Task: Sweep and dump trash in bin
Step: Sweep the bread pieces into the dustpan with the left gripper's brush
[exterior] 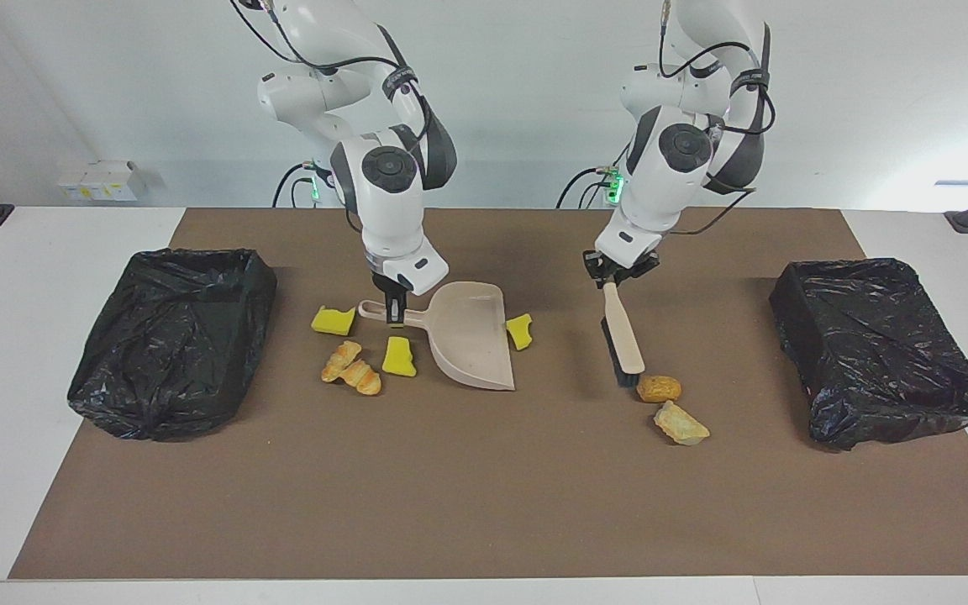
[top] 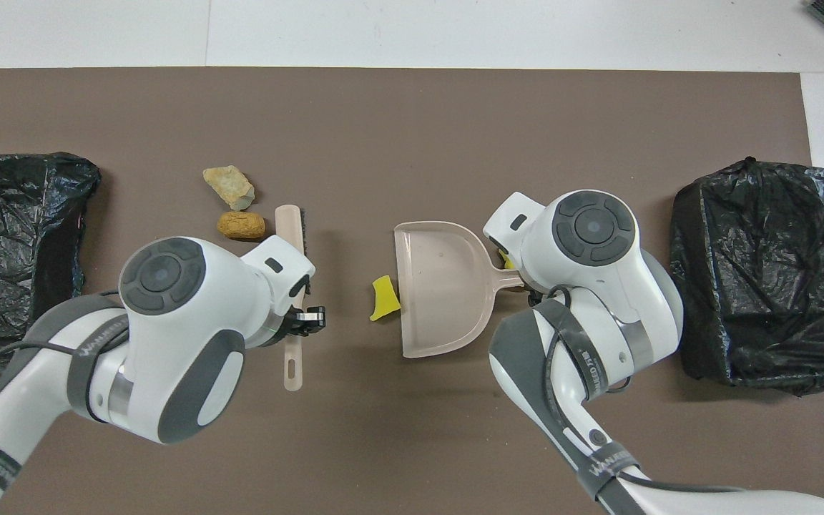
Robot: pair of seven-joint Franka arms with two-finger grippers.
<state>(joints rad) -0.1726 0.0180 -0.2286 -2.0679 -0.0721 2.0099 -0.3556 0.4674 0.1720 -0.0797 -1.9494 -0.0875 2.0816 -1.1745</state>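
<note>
Next, my left gripper moves the brush [top: 290, 224] around behind the bread pieces before it sweeps, because the brush stands between the bread pieces and the dustpan.
My left gripper [exterior: 616, 275] is shut on the handle of a beige brush [exterior: 623, 339], whose bristle end stands beside a brown bread piece [exterior: 658, 388], on the side toward the right arm's end. A paler bread piece [exterior: 681, 423] lies just farther from the robots. My right gripper [exterior: 396, 312] is shut on the handle of the beige dustpan [exterior: 469, 340], which rests on the mat. One yellow sponge chunk [exterior: 520, 330] lies at the pan's open edge. Two more yellow chunks [exterior: 333, 320] [exterior: 399, 356] and a croissant piece [exterior: 351, 367] lie around the pan's handle.
Two bins lined with black bags stand on the brown mat: one bin [exterior: 173, 336] at the right arm's end, the other bin [exterior: 879, 349] at the left arm's end. White table shows around the mat.
</note>
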